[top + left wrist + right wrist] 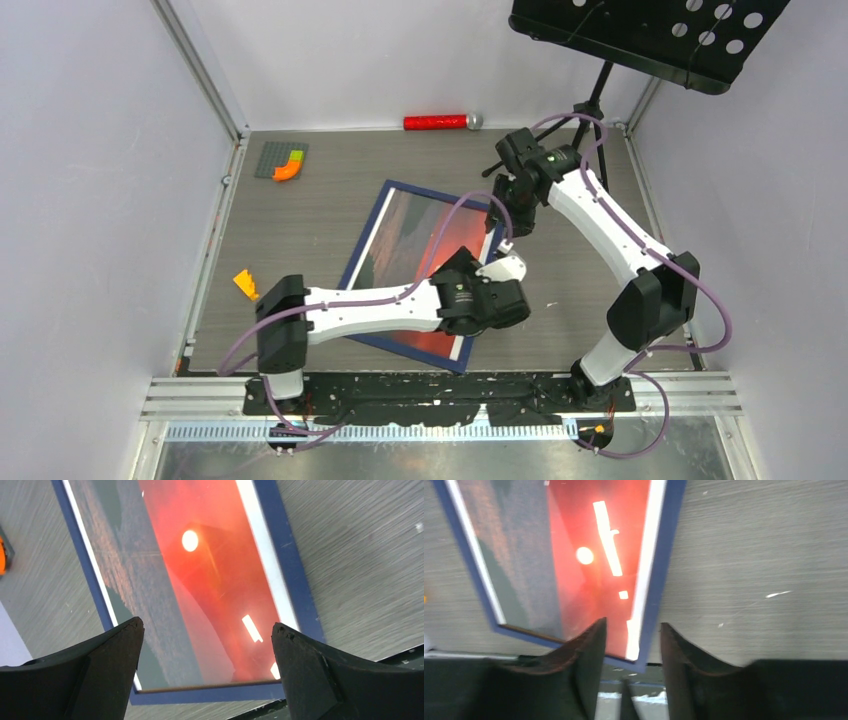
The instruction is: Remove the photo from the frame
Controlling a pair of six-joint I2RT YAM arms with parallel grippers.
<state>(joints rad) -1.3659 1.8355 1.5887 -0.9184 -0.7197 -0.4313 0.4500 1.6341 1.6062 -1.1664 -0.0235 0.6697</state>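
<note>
My left gripper is to take the frame's long bar (pixel 496 236) to flip the frame, but my right gripper should raise the bar first, because the dark blue frame (pixel 410 230) lies flat, face up.
The dark blue frame (pixel 365 235) lies flat and askew on the table, with the sunset photo (pixel 400 230) inside it. My left gripper (pixel 497 300) hovers above the frame's near right part, its arm crossing over the photo. In the left wrist view its fingers (pixel 206 623) are wide open and empty above the photo (pixel 210 580) and frame (pixel 294 570). My right gripper (pixel 505 222) hangs over the frame's far right corner. In the right wrist view it (pixel 633 622) is partly open and empty, in line with the right rail (pixel 664 555) beside the photo (pixel 574 530).
A red cylinder (pixel 440 122) lies by the back wall. A grey baseplate with an orange brick (pixel 282 160) is at the far left, and a small orange piece (pixel 245 283) at the near left. A black music stand (pixel 650 40) rises at the back right. Walls enclose the table.
</note>
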